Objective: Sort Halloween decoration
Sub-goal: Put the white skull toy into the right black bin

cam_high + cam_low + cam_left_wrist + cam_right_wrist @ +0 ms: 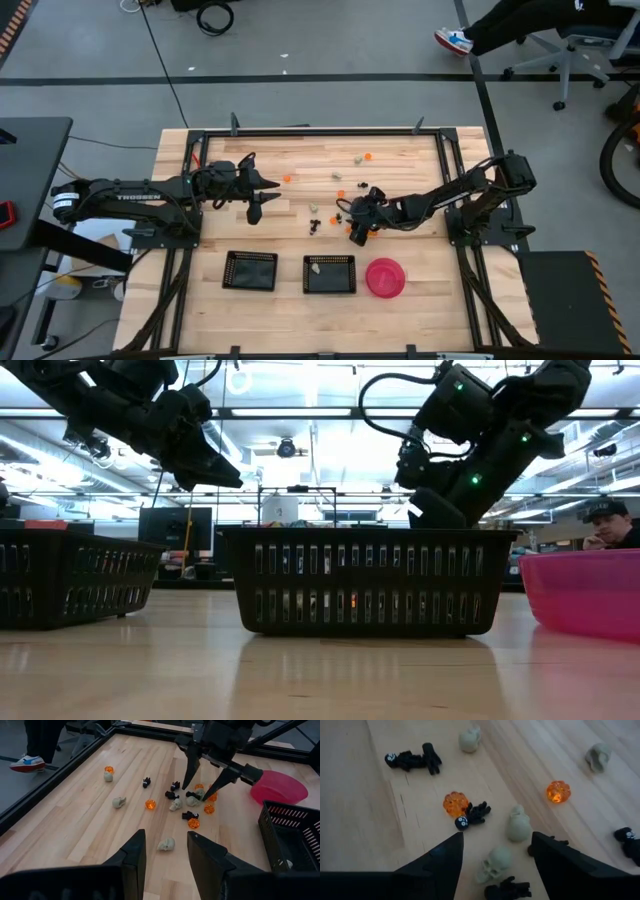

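The pale skull rests against a black figure (508, 890), so the robot's right gripper should line up on the skull alone (495, 863) and carry it over to the middle tray.
Tiny trinkets lie scattered on the wooden table: orange pumpkins (150, 804), black figures (412, 760) and pale skulls (519, 824). My left gripper (166, 836) is open and hovers above the table's left half, with one pale skull (166, 843) lying on the wood ahead of its fingertips. My right gripper (496, 836) is open and points down over the cluster right of centre. A pale skull (494, 863) and a black figure (509, 890) lie between its fingers. In the high view the left gripper (263, 199) and the right gripper (357, 234) are both clear of the trays.
Two black mesh trays (250, 271) (330, 285) and a round pink bowl (386, 278) stand in a row along the near edge. The middle tray holds one pale trinket (316, 266). More trinkets (362, 157) lie toward the far edge. A black frame rims the table.
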You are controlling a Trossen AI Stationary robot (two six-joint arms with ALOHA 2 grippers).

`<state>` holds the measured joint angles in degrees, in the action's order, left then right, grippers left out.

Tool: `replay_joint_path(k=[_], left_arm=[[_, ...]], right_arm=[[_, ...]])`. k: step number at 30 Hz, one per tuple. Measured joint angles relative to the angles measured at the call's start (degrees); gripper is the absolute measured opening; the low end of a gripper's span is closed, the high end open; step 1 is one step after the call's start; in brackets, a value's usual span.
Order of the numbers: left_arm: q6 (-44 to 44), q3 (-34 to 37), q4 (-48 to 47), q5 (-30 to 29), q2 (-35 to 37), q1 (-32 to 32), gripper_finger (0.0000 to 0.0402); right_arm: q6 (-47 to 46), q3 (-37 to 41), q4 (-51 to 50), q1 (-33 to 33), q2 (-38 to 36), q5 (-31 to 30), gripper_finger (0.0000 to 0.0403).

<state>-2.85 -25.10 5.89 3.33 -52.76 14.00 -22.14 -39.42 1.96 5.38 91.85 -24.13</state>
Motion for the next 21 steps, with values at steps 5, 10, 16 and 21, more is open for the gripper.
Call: replay_joint_path(k=[5, 10, 16, 21], left_arm=[[0.0, 0.0, 0.3, 0.0, 0.0, 0.0, 0.0116], [-0.3, 0.0, 0.5, 0.0, -0.2, 0.0, 0.0116], [-0.4, 0.0, -0.1, 0.0, -0.2, 0.0, 0.0116], [-0.4, 0.0, -0.6, 0.0, -0.2, 0.0, 0.0116]], right_arm=[[-3.8, -2.7, -4.6, 0.9, 2.1, -1.9, 0.023], [-6.2, -9.4, -13.7, 0.9, 7.7, -2.2, 0.0226], [-7.6, -14.4, -17.6, 0.3, 11.6, -0.7, 0.022], [-11.3, -15.8, -20.7, -1.4, 12.1, 2.1, 0.0206]])
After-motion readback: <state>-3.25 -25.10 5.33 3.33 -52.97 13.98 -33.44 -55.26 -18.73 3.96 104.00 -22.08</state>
